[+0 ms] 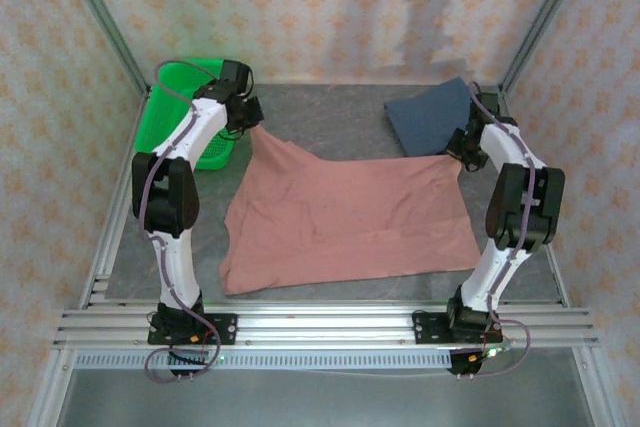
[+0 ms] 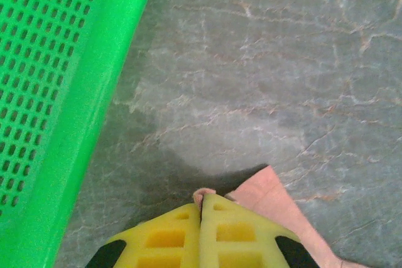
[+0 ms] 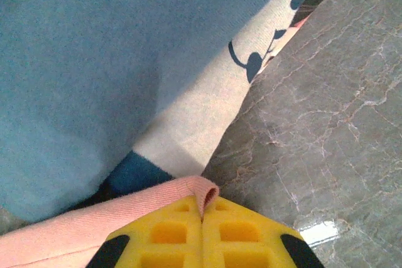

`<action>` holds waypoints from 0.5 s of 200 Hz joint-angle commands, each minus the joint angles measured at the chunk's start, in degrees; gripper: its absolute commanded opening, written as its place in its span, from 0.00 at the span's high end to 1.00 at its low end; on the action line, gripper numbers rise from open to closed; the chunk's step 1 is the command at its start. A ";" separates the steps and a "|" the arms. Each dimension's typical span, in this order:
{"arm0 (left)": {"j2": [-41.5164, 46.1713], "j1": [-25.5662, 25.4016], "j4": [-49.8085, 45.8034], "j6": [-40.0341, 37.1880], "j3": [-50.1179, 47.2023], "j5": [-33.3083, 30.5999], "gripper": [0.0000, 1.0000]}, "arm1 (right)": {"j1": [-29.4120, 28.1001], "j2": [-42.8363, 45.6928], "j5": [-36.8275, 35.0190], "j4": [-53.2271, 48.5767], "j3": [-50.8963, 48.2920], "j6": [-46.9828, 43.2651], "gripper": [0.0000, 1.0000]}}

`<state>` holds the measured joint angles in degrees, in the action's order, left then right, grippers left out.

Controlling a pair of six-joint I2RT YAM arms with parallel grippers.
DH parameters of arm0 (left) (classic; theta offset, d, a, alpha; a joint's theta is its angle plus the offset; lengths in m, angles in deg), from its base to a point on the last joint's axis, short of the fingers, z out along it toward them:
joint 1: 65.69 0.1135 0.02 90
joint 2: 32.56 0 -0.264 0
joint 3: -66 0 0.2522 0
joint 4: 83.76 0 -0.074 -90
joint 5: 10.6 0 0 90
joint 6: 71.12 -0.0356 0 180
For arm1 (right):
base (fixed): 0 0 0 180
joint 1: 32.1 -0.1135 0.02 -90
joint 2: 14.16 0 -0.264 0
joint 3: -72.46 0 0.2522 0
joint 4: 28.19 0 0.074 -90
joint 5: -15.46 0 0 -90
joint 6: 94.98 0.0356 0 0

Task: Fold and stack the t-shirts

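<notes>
My grippers are both on the salmon-pink t-shirt's far corners [image 1: 260, 137] and its near part [image 1: 265, 232] lies flat, so my left gripper keeps folding toward that part and lets go there.
The salmon-pink t-shirt [image 1: 340, 212] lies spread over the middle of the grey table, plain side up. My left gripper [image 1: 255, 127] is shut on its far left corner, and a small pink fold [image 2: 204, 194] sticks out between the yellow fingertips. My right gripper [image 1: 460, 152] is shut on the far right corner, with the pink hem [image 3: 201, 191] pinched between the fingertips. Both corners are lifted slightly off the table. The slate-blue t-shirt [image 1: 430, 112] lies folded at the back right, just beyond the right gripper [image 3: 202, 208]; its cloth [image 3: 81, 61] is close ahead.
A green mesh basket [image 1: 185, 112] stands at the back left, right beside the left gripper [image 2: 202, 202], its wall [image 2: 56, 92] close on that side. A cream cloth with dark printed marks [image 3: 213, 105] shows at the blue shirt's edge. Metal frame posts and patterned walls enclose the table.
</notes>
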<state>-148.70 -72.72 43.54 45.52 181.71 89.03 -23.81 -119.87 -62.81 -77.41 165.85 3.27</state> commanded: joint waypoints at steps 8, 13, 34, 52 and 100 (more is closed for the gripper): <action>7.68 0.22 1.99 -1.54 -3.84 -1.32 1.00 | 0.14 5.30 -2.70 0.90 -3.06 -0.88 1.00; 9.19 0.21 2.18 -1.52 -4.87 -1.31 1.00 | 0.18 6.00 -2.86 1.13 -3.64 -0.87 1.00; 14.53 0.20 3.46 -1.17 -10.23 -1.25 1.00 | 0.23 8.60 -3.19 1.81 -6.16 -1.18 1.00; 19.76 -0.03 4.96 -0.45 -16.31 -0.94 1.00 | 0.22 10.76 -3.35 2.30 -8.67 -1.23 1.00; 33.13 -1.14 7.58 3.68 -34.51 -2.09 1.00 | 0.44 16.36 -4.17 3.70 -16.02 -0.44 1.00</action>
<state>-119.76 -73.24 49.38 46.85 154.47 88.98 -23.77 -107.19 -64.74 -75.20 153.26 2.86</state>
